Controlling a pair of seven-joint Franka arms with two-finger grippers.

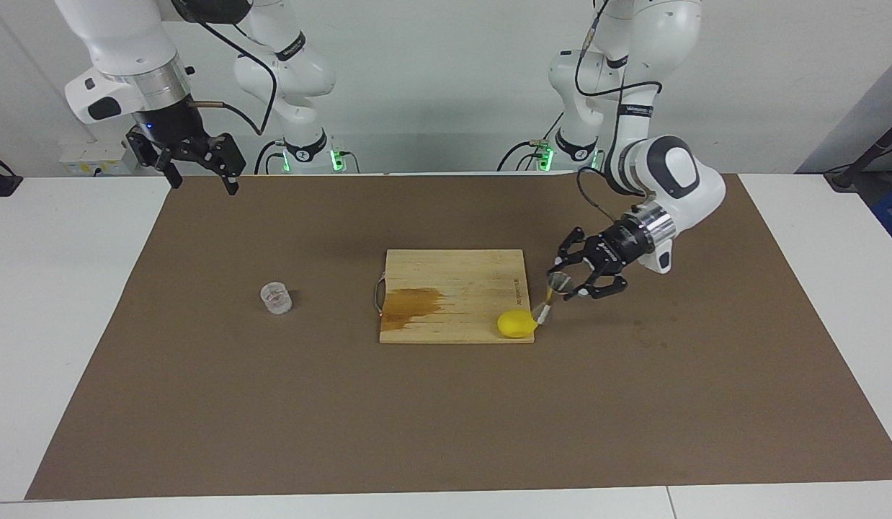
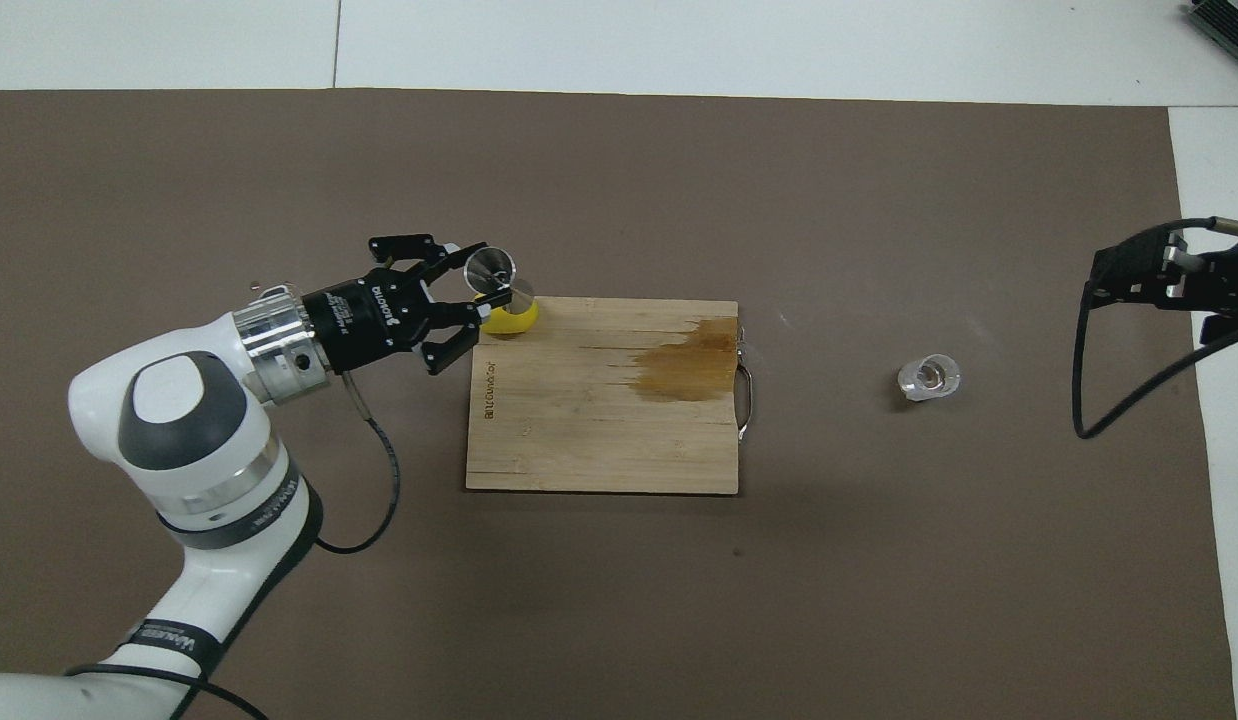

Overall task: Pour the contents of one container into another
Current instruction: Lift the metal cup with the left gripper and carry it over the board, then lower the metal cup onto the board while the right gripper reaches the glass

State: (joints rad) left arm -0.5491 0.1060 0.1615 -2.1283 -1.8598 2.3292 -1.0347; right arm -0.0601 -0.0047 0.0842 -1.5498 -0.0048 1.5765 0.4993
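Observation:
My left gripper is heading for the board's stained side (image 1: 412, 304), which is clear, and the jigger's lower cup (image 1: 542, 312) hangs free. The gripper should go there next, set the jigger down upright and let go.
My left gripper (image 1: 562, 283) (image 2: 478, 281) is shut on the small silvery metal jigger (image 1: 550, 296) (image 2: 495, 276). It holds the jigger tilted in the air, over the lemon at the cutting board's corner toward the left arm's end. The small clear glass tumbler (image 1: 276, 298) (image 2: 929, 377) stands upright on the brown mat, between the board and the right arm's end of the table. My right gripper (image 1: 203, 183) (image 2: 1129, 276) hangs open and empty, high over the mat's side edge at the right arm's end, well away from the tumbler.
A wooden cutting board (image 1: 453, 270) (image 2: 599, 440) lies mid-table with a brown wet stain (image 1: 413, 303) (image 2: 687, 362) on the side toward the tumbler. A yellow lemon (image 1: 516, 324) (image 2: 510, 320) sits on its corner under the jigger. The brown mat (image 1: 446, 418) covers most of the white table.

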